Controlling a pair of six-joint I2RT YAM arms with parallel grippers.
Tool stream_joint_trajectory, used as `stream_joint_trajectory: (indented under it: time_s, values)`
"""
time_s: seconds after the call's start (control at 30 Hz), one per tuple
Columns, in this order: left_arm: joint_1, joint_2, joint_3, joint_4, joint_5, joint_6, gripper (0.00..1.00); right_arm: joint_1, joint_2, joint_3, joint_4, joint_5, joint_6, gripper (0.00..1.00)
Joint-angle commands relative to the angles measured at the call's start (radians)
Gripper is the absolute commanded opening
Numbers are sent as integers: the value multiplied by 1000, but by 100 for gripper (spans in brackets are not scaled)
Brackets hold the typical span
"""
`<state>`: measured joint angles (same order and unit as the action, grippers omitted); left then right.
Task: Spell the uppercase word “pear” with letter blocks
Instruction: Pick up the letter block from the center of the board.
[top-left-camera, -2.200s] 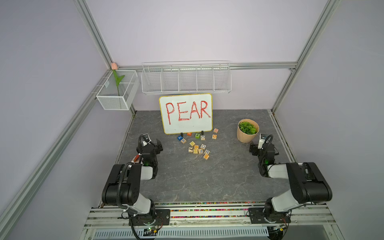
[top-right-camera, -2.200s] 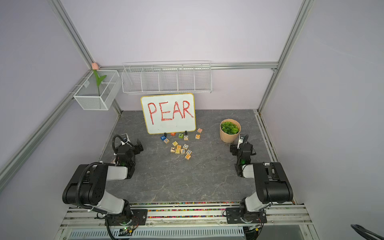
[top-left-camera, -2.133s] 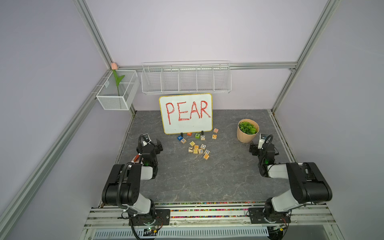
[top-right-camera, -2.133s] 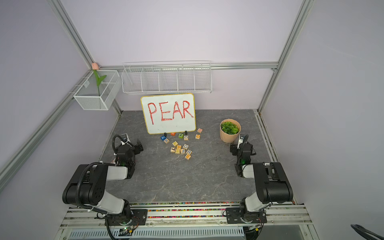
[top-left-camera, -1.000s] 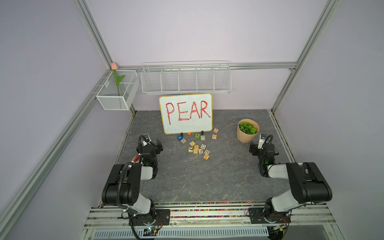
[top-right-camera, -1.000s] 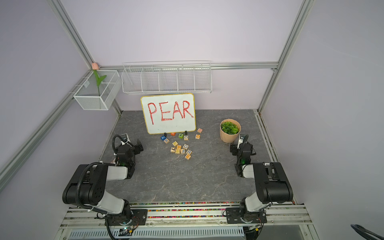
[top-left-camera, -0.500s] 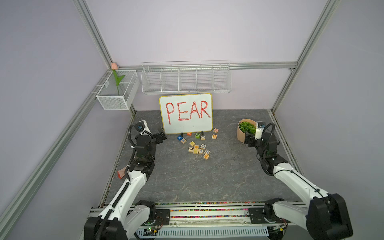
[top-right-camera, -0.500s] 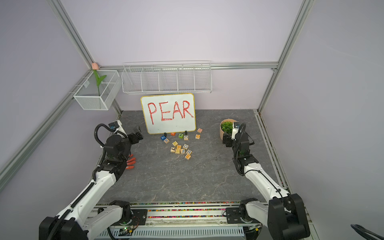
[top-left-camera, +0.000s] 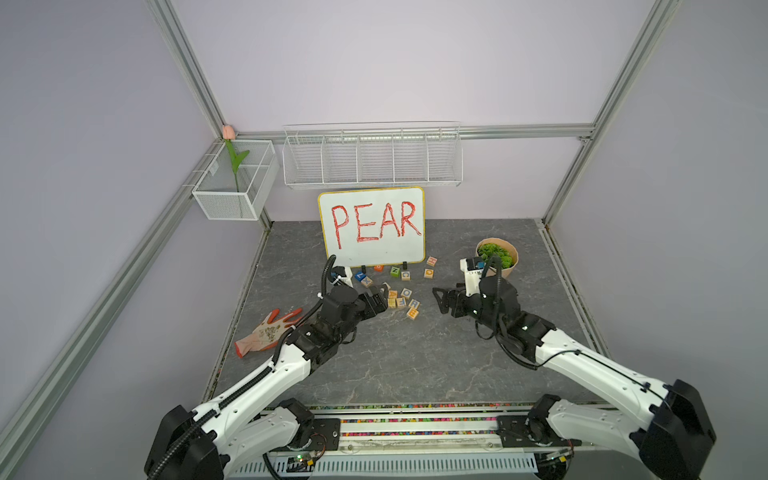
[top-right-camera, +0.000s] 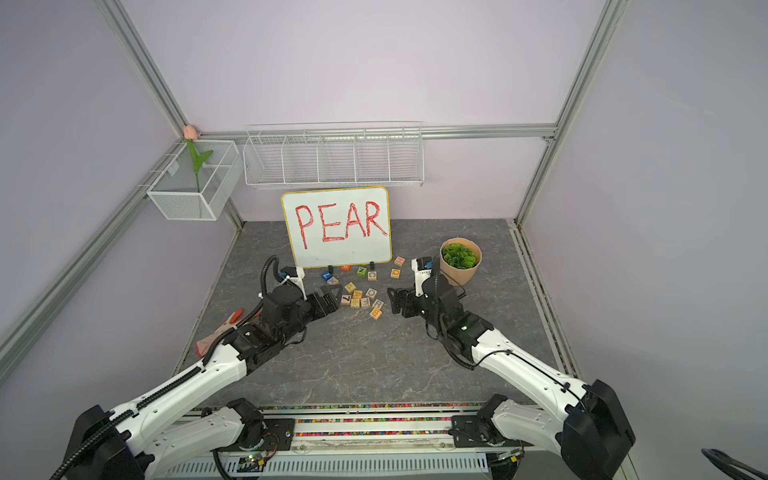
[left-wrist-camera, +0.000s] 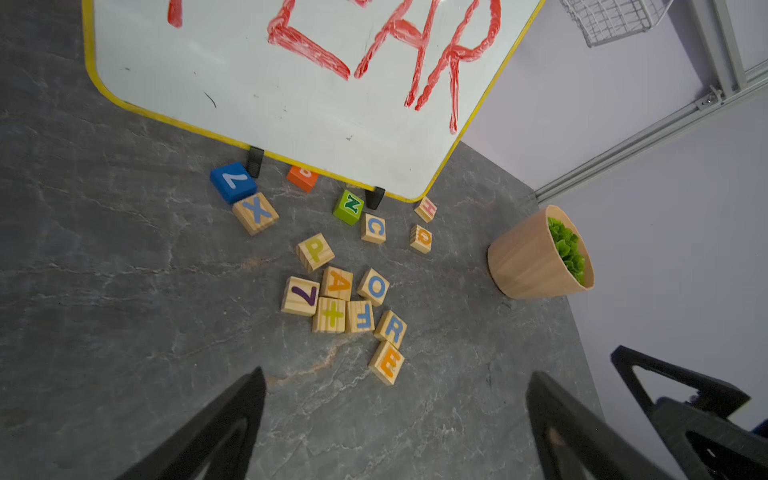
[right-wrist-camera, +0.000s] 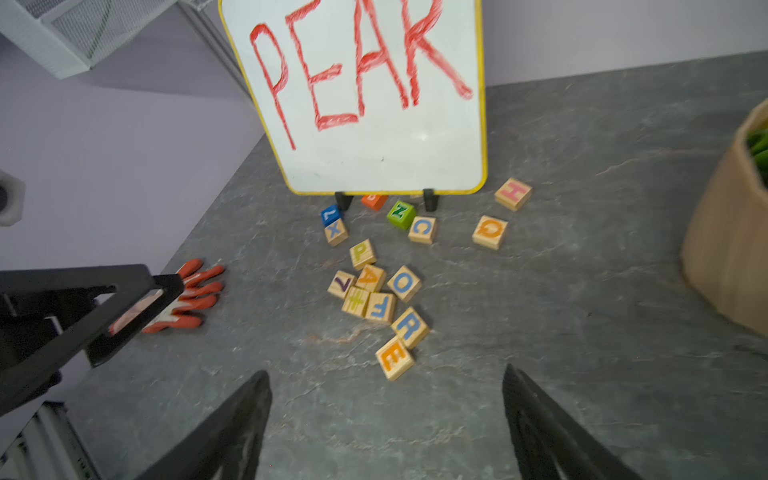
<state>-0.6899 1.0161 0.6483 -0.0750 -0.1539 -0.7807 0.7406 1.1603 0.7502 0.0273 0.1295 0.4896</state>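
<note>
Next, I back my right gripper off while my left gripper takes the P block first (top-right-camera: 350, 286), as that block lies on my left gripper's side of the cluster (top-right-camera: 346, 293).
The letter blocks lie in a loose cluster on the grey table in front of the whiteboard. In the left wrist view they are yellow P (left-wrist-camera: 315, 252), orange A (left-wrist-camera: 337, 283), bluish R (left-wrist-camera: 390, 328) and orange E (left-wrist-camera: 387, 363), the nearest one. The right wrist view shows P (right-wrist-camera: 363, 254), A (right-wrist-camera: 370, 278), R (right-wrist-camera: 409, 327) and E (right-wrist-camera: 395, 358). My left gripper (top-left-camera: 380, 301) (left-wrist-camera: 397, 372) hangs open and empty just left of the cluster. My right gripper (top-left-camera: 440, 299) (right-wrist-camera: 385, 371) is open and empty just right of it. Neither touches a block.
Mixed among them are other cubes: purple 7, blue Z (left-wrist-camera: 232, 181), X (left-wrist-camera: 255, 212), green N (left-wrist-camera: 349, 206), C (left-wrist-camera: 373, 228), O (left-wrist-camera: 374, 287), F (left-wrist-camera: 360, 316). The whiteboard (top-left-camera: 372, 226) stands behind, a plant pot (top-left-camera: 497, 257) at right, an orange glove (top-left-camera: 270, 328) at left.
Both arms have unfolded from their rest near the front rail and reached inward to either side of the block cluster. The glove is now uncovered. No block has moved.
</note>
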Motion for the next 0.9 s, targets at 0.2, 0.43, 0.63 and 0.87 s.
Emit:
stream_joint_trajectory:
  time_s: [0.2,0.43,0.63,0.87]
  values:
    - [54,-40,-95,227,97,-24,99,62,177,163,-135,136,236,89]
    - [138,209,171,-101,63,67,100,-46,259,193,7,18,252,89]
    - [141,482,477,-424,38,111,99,-64,239,254,-130,154,144,89]
    - [140,699,607,-440,96,91,89,-63,174,212,-191,339,90,89]
